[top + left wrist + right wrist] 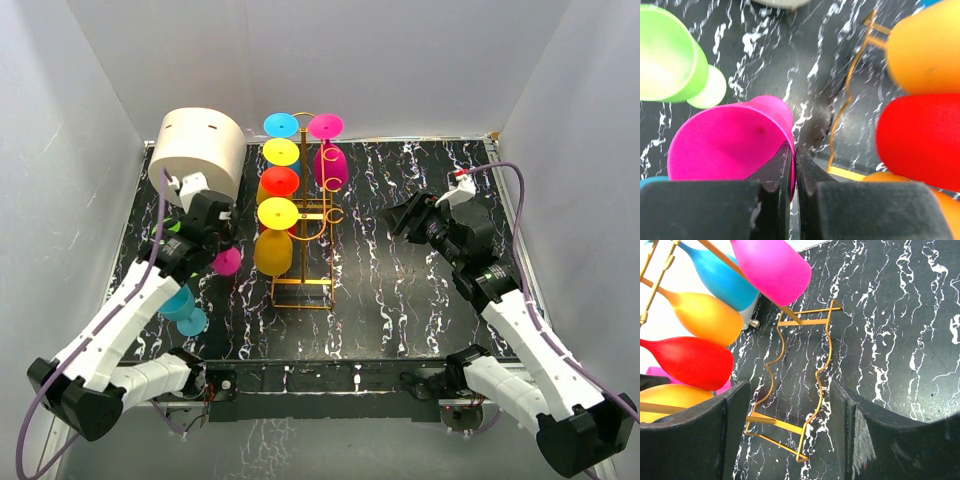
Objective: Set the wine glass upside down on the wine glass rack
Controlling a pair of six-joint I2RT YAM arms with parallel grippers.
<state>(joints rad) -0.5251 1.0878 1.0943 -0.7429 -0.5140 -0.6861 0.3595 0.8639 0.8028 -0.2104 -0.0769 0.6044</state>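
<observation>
I should continue to hold my right gripper open until it meets the glass's stem, because my left gripper is holding the magenta wine glass by its rim [784,131] and leaves the foot [228,263] free.
My left gripper [794,161] is shut on the rim of a magenta wine glass [730,145], which is upright above the table, left of the wine glass rack [303,262]. In the top view the left gripper [210,238] has this glass [227,262] just beside it. The golden wire rack holds several upside-down glasses: cyan, yellow, red and orange on its left, magenta [331,165] on its right. My right gripper [408,222] is open and empty, to the right of the rack. Its wrist view [790,410] looks at the rack's wire base [790,372].
A cream cylindrical container [200,148] stands at the back left. A teal glass [183,310] stands upright on the table under the left arm. A green glass [667,57] stands upright beside the held one. White walls enclose the black marbled table [420,290].
</observation>
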